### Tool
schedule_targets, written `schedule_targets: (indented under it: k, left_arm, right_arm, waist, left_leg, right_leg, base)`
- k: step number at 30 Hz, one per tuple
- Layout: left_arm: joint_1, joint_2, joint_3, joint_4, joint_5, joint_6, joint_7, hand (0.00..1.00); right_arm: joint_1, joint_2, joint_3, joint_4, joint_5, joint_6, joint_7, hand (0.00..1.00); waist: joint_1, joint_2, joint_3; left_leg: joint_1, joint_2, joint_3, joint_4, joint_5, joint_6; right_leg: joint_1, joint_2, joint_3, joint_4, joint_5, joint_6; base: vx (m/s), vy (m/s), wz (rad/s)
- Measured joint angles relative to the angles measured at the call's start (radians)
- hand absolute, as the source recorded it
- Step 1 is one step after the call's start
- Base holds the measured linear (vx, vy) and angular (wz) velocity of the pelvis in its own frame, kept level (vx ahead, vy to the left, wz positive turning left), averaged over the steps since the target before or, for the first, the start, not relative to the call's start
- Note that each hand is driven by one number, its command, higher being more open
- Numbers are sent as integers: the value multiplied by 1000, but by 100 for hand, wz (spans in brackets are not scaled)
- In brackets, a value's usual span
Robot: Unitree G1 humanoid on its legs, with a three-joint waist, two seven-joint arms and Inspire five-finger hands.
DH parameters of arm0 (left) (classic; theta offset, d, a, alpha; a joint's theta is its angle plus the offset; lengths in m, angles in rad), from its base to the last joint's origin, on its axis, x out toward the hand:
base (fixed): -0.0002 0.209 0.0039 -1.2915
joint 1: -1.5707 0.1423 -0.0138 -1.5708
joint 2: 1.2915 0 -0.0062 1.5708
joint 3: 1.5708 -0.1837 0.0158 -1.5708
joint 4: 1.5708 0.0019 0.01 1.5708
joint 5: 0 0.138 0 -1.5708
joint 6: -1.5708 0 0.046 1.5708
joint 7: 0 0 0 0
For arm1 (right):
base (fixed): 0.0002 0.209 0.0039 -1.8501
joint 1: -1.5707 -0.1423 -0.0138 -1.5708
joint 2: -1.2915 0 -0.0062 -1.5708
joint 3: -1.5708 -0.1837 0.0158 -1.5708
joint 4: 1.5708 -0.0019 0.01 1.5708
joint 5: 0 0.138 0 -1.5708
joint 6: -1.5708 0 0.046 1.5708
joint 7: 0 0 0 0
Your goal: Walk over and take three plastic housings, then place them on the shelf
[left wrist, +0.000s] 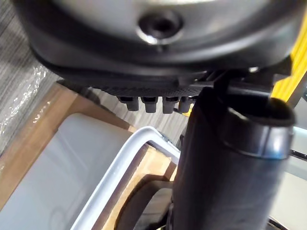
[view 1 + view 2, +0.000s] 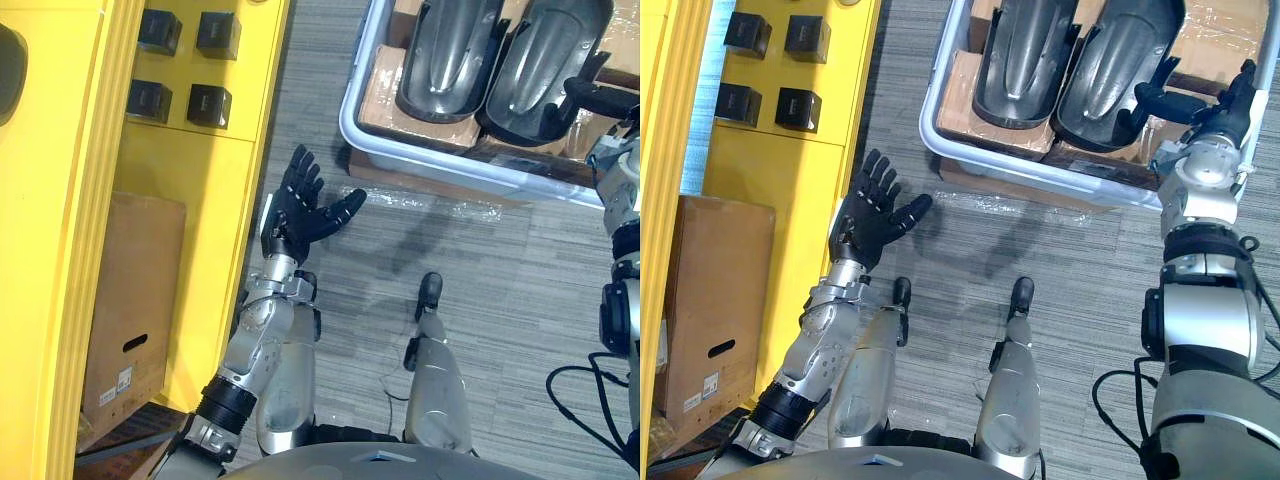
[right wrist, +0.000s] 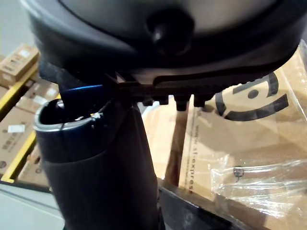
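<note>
Brown cardboard with shiny film (image 2: pixel 386 95) can be seen next to the plastic housings (image 2: pixel 452 60). I should expect closed boxes under the housings when I lift them away.
Two dark grey plastic housings (image 2: pixel 450 55) (image 2: pixel 545 70) lie side by side, hollow side up, on cardboard inside a pale grey bin (image 2: pixel 440 160) on the floor ahead. My right hand (image 2: pixel 1228 105) hovers open at the bin's right end, its thumb reaching over the edge of the right housing (image 2: pixel 1110 70) without holding it. Beside the yellow shelf (image 2: pixel 190 200), my left hand (image 2: pixel 300 205) is raised above the carpet, fingers spread and empty, short of the bin's near left corner.
Several small black boxes (image 2: pixel 210 105) sit on the yellow shelf. A brown cardboard box (image 2: pixel 130 300) stands on its lower level at the left. Clear plastic film (image 2: pixel 430 203) lies on the grey carpet before the bin.
</note>
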Motion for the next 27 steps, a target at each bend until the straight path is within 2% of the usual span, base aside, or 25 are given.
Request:
schedule_targets:
  k: [4,5,7,11,15,17,19,20,22,27]
  left_arm:
    - [-8,1,-2,23,-7,0,6,100]
    - [-9,1,-5,24,-7,0,6,100]
    - [-13,1,-12,32,-7,-1,6,100]
    - [-12,1,-23,33,-7,-1,6,100]
    - [-12,4,-26,33,-7,-1,6,100]
    - [1,10,-31,32,-7,-1,6,100]
    - [12,11,-31,31,-7,-1,6,100]
    - [22,13,-31,29,-7,-1,7,100]
    - [37,18,-32,29,-6,-1,8,100]
    - [58,24,-31,27,-6,-1,29,100]
  right_arm:
    - [-18,-7,12,11,-20,21,22,100]
    - [-20,-16,13,11,-28,37,37,0]
    - [-42,-31,30,36,-64,62,57,0]
    - [-65,-69,52,51,-220,147,112,0]
    - [-96,-93,90,91,-312,223,164,0]
    - [-113,-96,100,121,-382,284,192,0]
    - [-122,-96,99,151,-375,337,192,0]
    - [-118,-95,109,170,-372,385,188,0]
    - [-124,-95,77,168,-361,400,183,0]
    - [-124,-97,14,227,-368,480,91,0]
  waist:
    - [2,10,3]
    - [2,10,3]
    - [4,11,3]
    - [4,11,3]
    - [2,12,2]
    - [3,12,2]
    - [4,14,1]
    - [3,15,1]
    - [-1,15,0]
    - [-5,17,0]
  left_leg:
    - [-4,-3,-1,12,0,0]
    - [-8,-3,-2,16,0,0]
    - [-11,-3,-3,18,0,0]
    - [-13,-1,-3,27,0,0]
    - [-11,0,-3,34,0,0]
    - [-11,0,-3,36,0,0]
    - [-11,0,-3,36,0,0]
    - [-9,1,-3,36,0,0]
    - [-7,1,-1,37,1,0]
    - [6,2,2,33,1,0]
  right_leg:
    - [-1,-3,-9,10,0,0]
    - [-2,-3,-12,10,0,0]
    - [-2,-3,-13,10,0,0]
    - [-1,-2,-15,12,0,0]
    - [-1,-1,-15,22,0,0]
    - [0,-1,-16,23,0,0]
    - [0,-1,-20,23,-2,-3]
    - [2,-1,-22,24,-2,-4]
    - [3,-1,-22,24,-2,-4]
    - [13,-1,-23,24,-5,-8]
  base:
    - [-43,20,2]
    - [-44,4,1]
    - [-51,1,0]
    - [-31,-2,-1]
    - [-33,1,-1]
    - [-38,2,0]
    - [0,0,0]
    - [0,0,0]
    - [0,0,0]
    - [0,0,0]
